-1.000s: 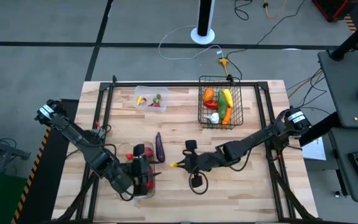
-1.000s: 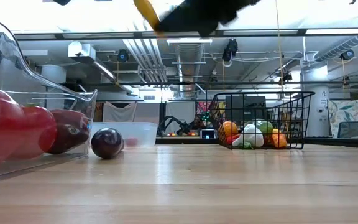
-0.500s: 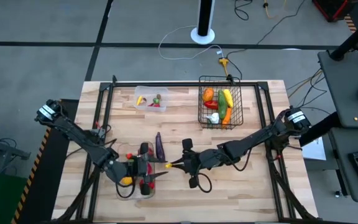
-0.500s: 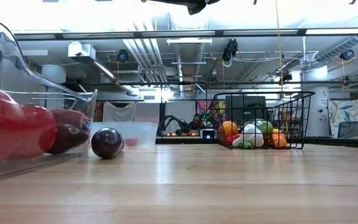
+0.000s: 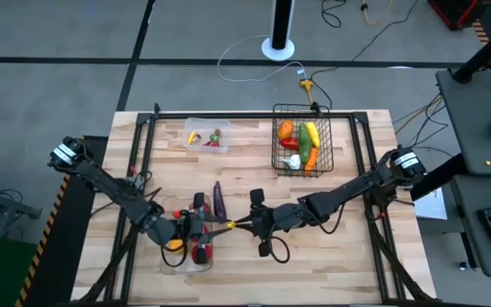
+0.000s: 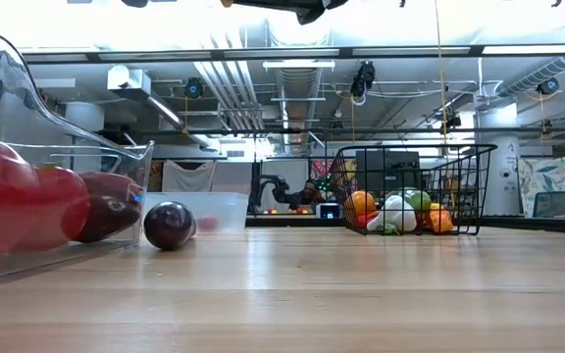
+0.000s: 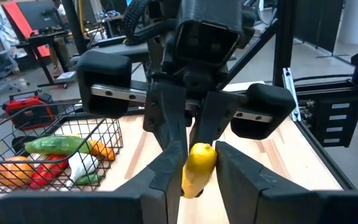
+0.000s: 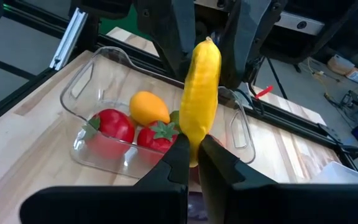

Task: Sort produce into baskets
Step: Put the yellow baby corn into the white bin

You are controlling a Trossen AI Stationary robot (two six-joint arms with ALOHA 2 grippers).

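Observation:
Next, I open my right gripper before my left gripper carries the yellow baby corn [image 5: 231, 225] to the small clear tub [image 5: 206, 136], since both grippers pinch the baby corn far from there.
A long yellow baby corn [image 5: 225, 226] hangs level between my two grippers, just right of the long clear tray [image 5: 167, 263]. My left gripper [image 5: 208, 226] is shut on its left end and my right gripper [image 5: 238, 224] on its right end. The tray holds red tomatoes [image 8: 112, 127] and an orange fruit [image 8: 148, 107]. A purple eggplant [image 5: 218, 201] lies on its side on the table beside the tray. The black wire basket [image 5: 302, 147] at the far right holds several pieces. The small clear tub [image 5: 206, 136] at the far left holds several. My left gripper pinches the baby corn's free end [image 7: 199, 163] between its two fingers [image 7: 166, 169]. The fingers come level from the table's left. The baby corn is lifted clear of the table. My right gripper pinches the baby corn's other end [image 8: 197, 134] between its two fingers [image 8: 178, 158]. The fingers come level from the table's right, along the baby corn. The baby corn sticks straight out from them toward my left gripper.
Bare wood lies along the table's near edge [image 6: 322, 304] and between the eggplant and the basket. A dark metal frame [image 5: 254, 114] runs round the table. Both arms reach over the table's middle.
My right gripper has carried the yellow baby corn toward the table's left. My left gripper has come away from over the tray and turned level toward the right gripper, meeting the baby corn's end. The orange fruit now shows in the tray.

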